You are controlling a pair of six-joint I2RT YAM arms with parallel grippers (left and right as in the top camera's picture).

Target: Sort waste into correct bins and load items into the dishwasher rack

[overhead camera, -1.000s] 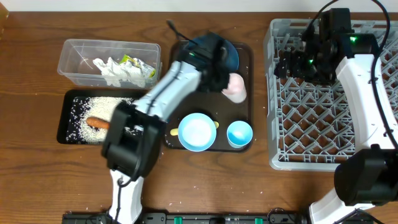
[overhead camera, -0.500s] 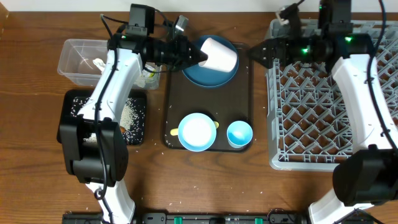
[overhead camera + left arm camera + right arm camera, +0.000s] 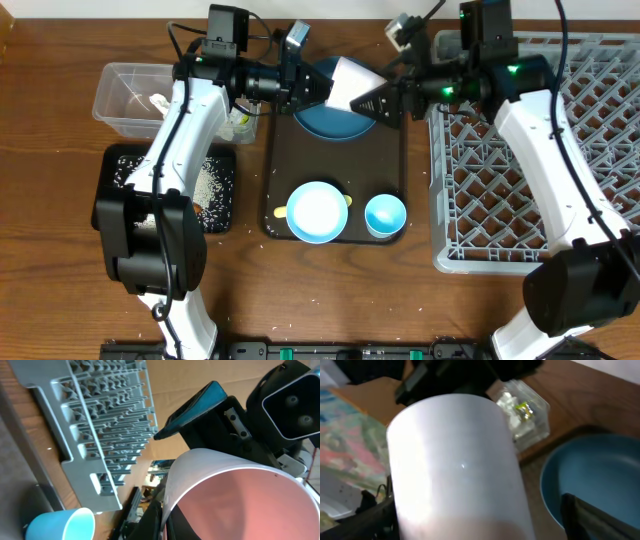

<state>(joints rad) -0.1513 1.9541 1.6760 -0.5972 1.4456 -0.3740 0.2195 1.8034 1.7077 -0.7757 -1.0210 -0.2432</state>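
Next, I take the cup's base (image 3: 371,86) with my right gripper and stand the cup rim-down in the grey dishwasher rack, because my left gripper is pinching the pinkish-white cup's rim (image 3: 335,84).
My left gripper (image 3: 322,90) is shut on the rim of the pinkish-white cup (image 3: 350,82) and holds it on its side above the dark blue plate (image 3: 335,122). In the left wrist view its fingers (image 3: 161,519) pinch the cup's rim (image 3: 235,495). My right gripper (image 3: 380,101) is open, with its jaws wide on either side of the cup's base. In the right wrist view the cup (image 3: 460,460) fills the space between the jaws, and a gap shows at the right finger (image 3: 590,520). The grey dishwasher rack (image 3: 520,180) stands at the right.
The white-and-light-blue bowl (image 3: 317,211), the small blue cup (image 3: 385,215) and the yellow spoon (image 3: 281,212) sit on the brown serving tray (image 3: 385,160). The clear tub (image 3: 130,95) holds tissues and the wrapper. The black tray (image 3: 226,215) holds rice and lies partly under my left arm.
My right gripper has moved left from the rack to the cup, and its open jaws now flank the cup. My left gripper still holds the cup above the plate.
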